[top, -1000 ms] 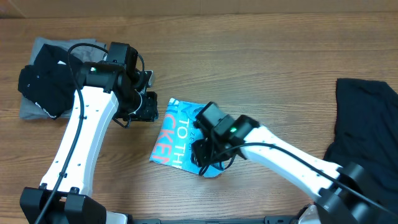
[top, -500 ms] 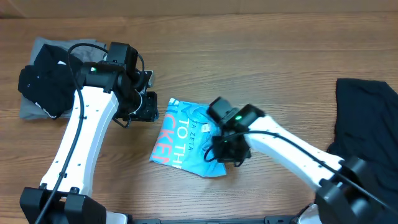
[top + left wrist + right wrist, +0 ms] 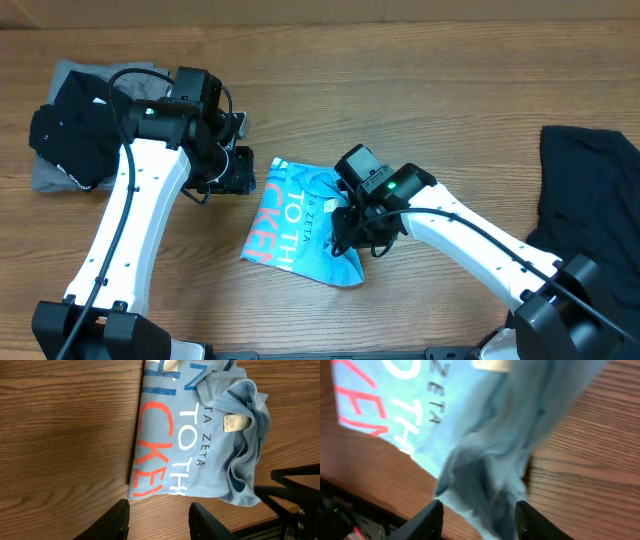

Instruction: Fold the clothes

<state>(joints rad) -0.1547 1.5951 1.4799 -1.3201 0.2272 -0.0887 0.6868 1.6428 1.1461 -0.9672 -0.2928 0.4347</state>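
Observation:
The sky-blue T-shirt's upper flap [image 3: 221,389] is lying crooked over the small black text. Next, my right gripper leaves the T-shirt's bunched lower corner [image 3: 242,489] and pulls the flap out.
The sky-blue T-shirt [image 3: 295,225] lies folded into a small packet in the middle of the table, with white text and pink-red letters facing up. It also shows in the left wrist view [image 3: 190,435] and the right wrist view [image 3: 485,435]. My right gripper [image 3: 352,240] is open over the packet's bunched right edge, and blue cloth lies between its fingers [image 3: 480,522]. My left gripper [image 3: 238,172] is open and empty just left of the packet, over bare wood [image 3: 160,520]. A black shirt [image 3: 70,130] lies on a grey one [image 3: 45,178] at far left.
Another black garment [image 3: 590,190] lies spread at the right edge of the table. The wooden table [image 3: 420,110] shows around the blue packet. The right arm's black frame [image 3: 295,495] shows at the lower right of the left wrist view.
My right gripper has moved right across the blue shirt to its right edge, and the cloth there has bunched up. The left arm has not moved.

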